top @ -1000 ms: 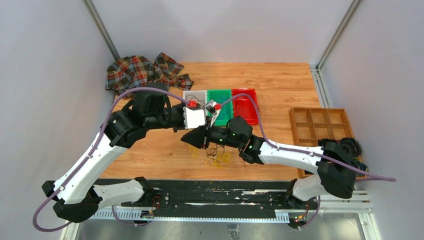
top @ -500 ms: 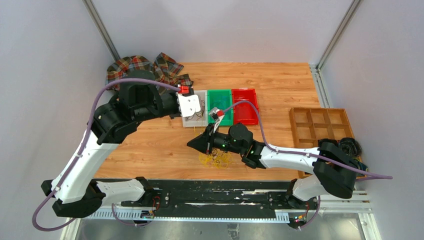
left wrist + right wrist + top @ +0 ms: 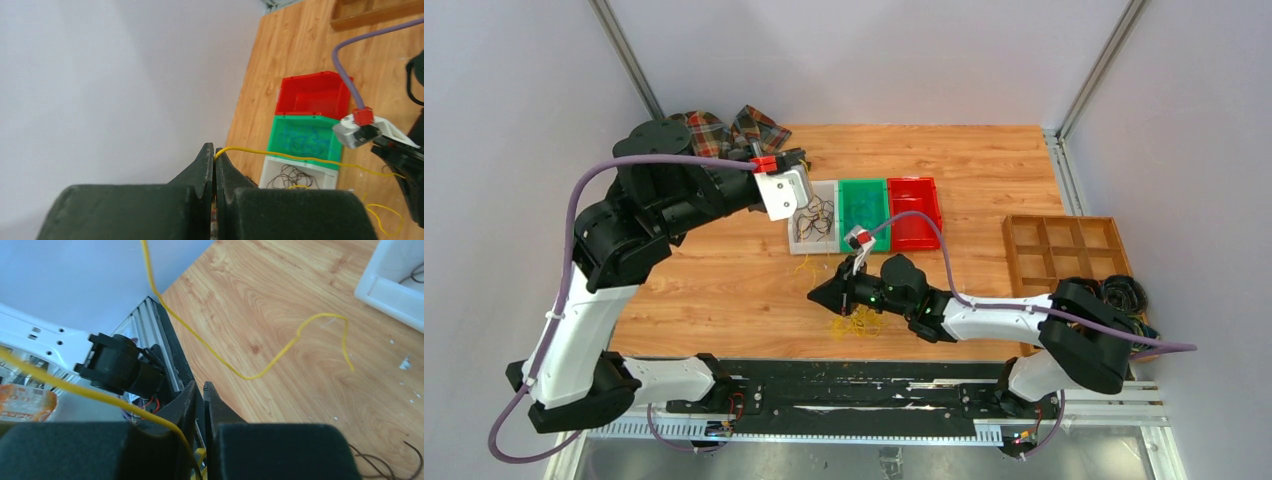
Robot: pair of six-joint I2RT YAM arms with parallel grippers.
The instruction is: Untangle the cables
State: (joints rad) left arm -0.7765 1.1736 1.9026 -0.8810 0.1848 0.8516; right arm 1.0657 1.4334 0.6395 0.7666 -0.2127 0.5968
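Observation:
The yellow cable is in my left gripper over the white bin, so my right gripper should open, grip it higher and bring it to the red bin.
My left gripper is raised above the back left of the white bin. It is shut on one end of a yellow cable, pinched at the fingertips. That cable runs taut down toward my right gripper, which is low over the table near its front. The right gripper is nearly shut, with a yellow cable passing over its left finger into the gap. A tangle of yellow cables lies under the right wrist. A loose yellow cable end hangs above the wood.
The white bin holds black cables, the green bin holds blue-green ones, and a red bin stands beside them. A wooden divided box and black coils are at right. A plaid cloth lies back left.
My left arm lifted and swung back-left, away from the right gripper, drawing the yellow cable out. The right gripper closed further and sank toward the tangle near the front edge.

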